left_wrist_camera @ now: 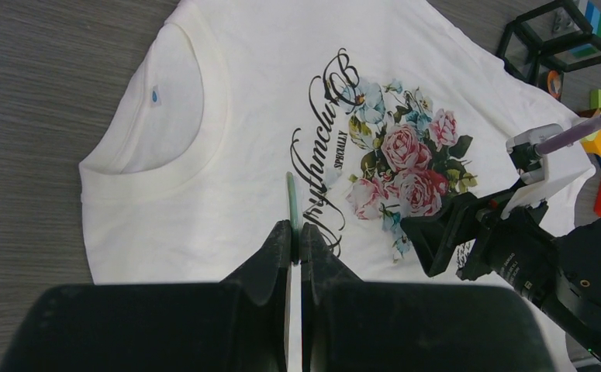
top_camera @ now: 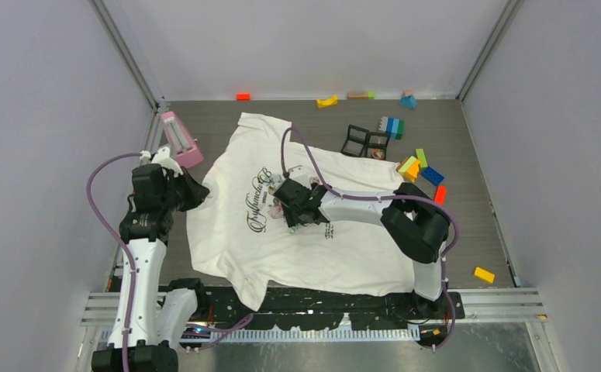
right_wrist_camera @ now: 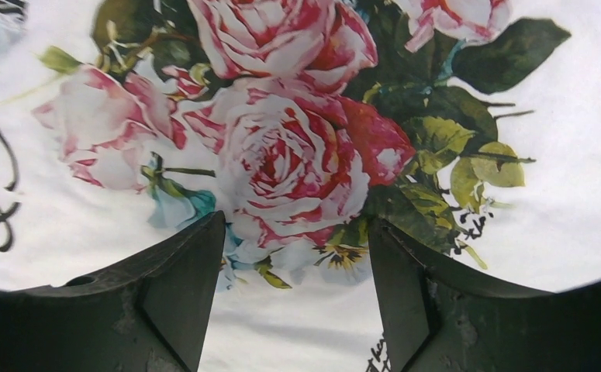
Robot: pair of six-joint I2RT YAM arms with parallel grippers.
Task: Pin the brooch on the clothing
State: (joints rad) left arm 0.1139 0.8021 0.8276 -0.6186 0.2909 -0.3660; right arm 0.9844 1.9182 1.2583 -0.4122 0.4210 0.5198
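My right gripper is above the roses (top_camera: 276,210), far away from the brooch. It should move toward the collar and pinch a fold of plain cloth (top_camera: 245,230) next to the lettering.
The white T-shirt (top_camera: 312,248) lies flat on the table, with its rose print (left_wrist_camera: 405,167) and dark cursive lettering facing up. My left gripper (left_wrist_camera: 296,229) is shut on the brooch (left_wrist_camera: 290,198), a thin pale green piece seen edge on that sticks out past the fingertips. It hovers at the shirt's left side in the top view (top_camera: 196,190), near the collar. My right gripper (right_wrist_camera: 293,225) is open and empty, held low over the roses, with one jaw on each side of the print's lower edge. It also shows in the top view (top_camera: 288,211).
A pink object (top_camera: 181,139) lies at the far left beside the shirt. Black wire cube frames (top_camera: 367,141) and several coloured bricks (top_camera: 421,167) sit beyond the shirt's back edge, near its hem. A yellow brick (top_camera: 483,274) lies at the right. More bricks line the back wall.
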